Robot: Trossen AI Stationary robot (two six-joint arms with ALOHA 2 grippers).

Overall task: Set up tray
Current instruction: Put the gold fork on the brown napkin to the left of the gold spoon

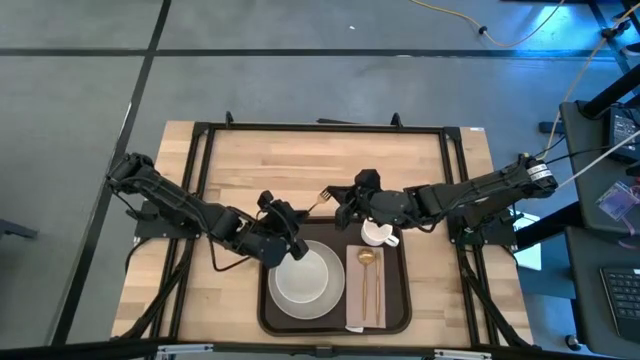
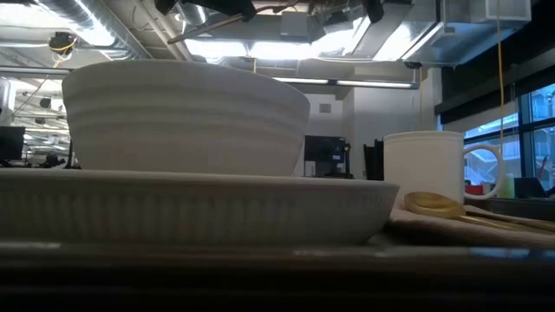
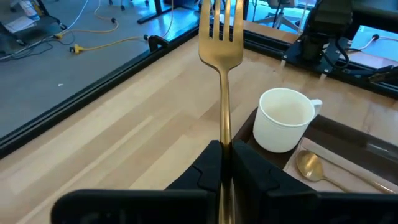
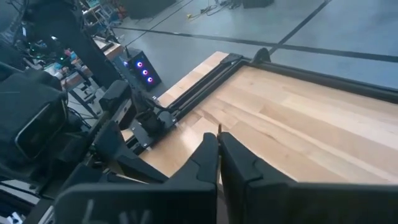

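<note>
The napkin [image 1: 366,300] is on my right gripper's side, so next I pass the fork, tines [image 1: 325,194] first, from my left gripper to my right one to lay there.
A gold fork [image 3: 222,74] is in my left gripper [image 3: 222,149], which is shut on it. In the high view the fork [image 1: 320,198] hovers over the bare wood just beyond the far rim of the dark brown tray [image 1: 405,295]. The tray carries a white bowl [image 1: 303,272] on a white plate [image 2: 199,208], a white cup [image 1: 378,235] and a gold spoon [image 1: 367,262] on a beige napkin [image 1: 366,300]. My right gripper [image 1: 343,208] is shut on the fork's tines, near the cup. My left gripper pinches the fork's handle [image 3: 225,134] between its two fingers, the handle running along the fingers. The fork is lifted clear of the table and sticks out ahead of the fingers. Its tines [image 3: 221,22] point toward the far right of the table and are held by my right gripper.
Black metal rails [image 1: 320,128] frame the wooden tabletop [image 1: 300,160]. The wood between the tray and the far rail is bare. Cables and equipment lie on the floor beyond the table's right side.
</note>
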